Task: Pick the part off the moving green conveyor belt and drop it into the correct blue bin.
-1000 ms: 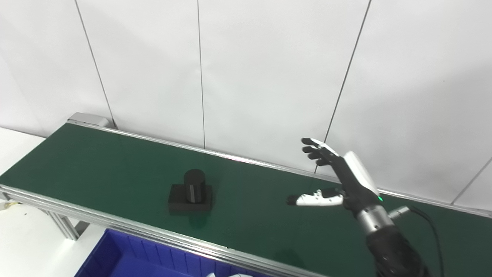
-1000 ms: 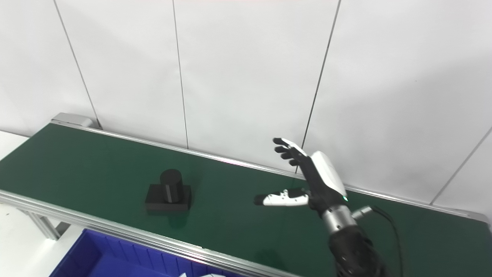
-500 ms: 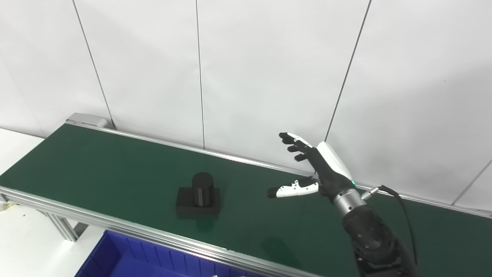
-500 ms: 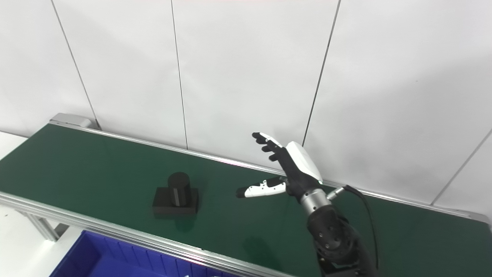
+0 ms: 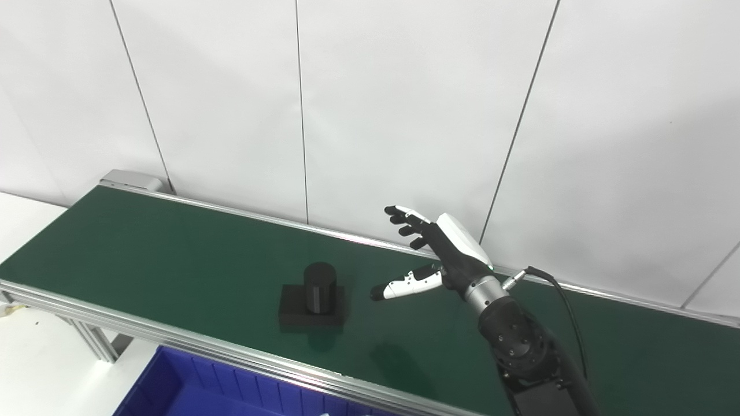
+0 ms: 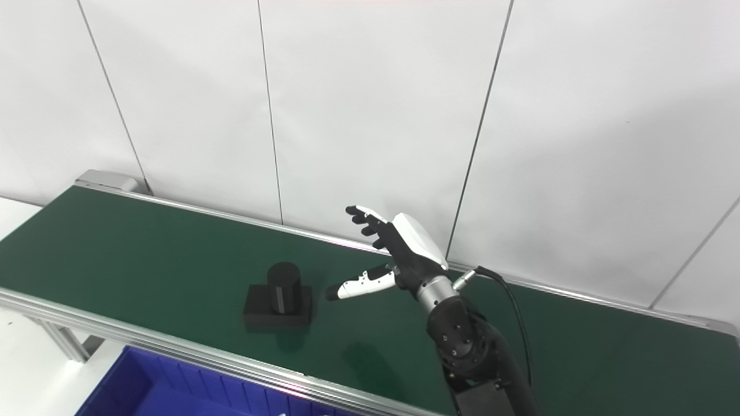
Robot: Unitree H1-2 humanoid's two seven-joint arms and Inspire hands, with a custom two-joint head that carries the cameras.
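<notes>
I expect the square base (image 5: 292,305) to come up too when I lift the black cylinder, since the two meet in a closed joint (image 5: 319,312).
The part (image 5: 313,297) is black: a short upright cylinder on a square base. It lies on the green conveyor belt (image 5: 173,248), left of centre and near the front rail. My right hand (image 5: 430,254) is open and empty, fingers spread and thumb pointing left, held above the belt to the right of the part and apart from it. It also shows in the right eye view (image 6: 393,257), with the part (image 6: 278,296) to its left. My left hand is not in view.
A blue bin (image 5: 191,387) sits below the belt's front rail (image 5: 231,352) at the bottom left. A white panelled wall (image 5: 370,104) rises right behind the belt. A black cable (image 5: 569,309) loops from my right wrist.
My right hand has moved left over the belt toward the part, still open. The part has travelled to the right along the belt, so the gap between them has shrunk.
</notes>
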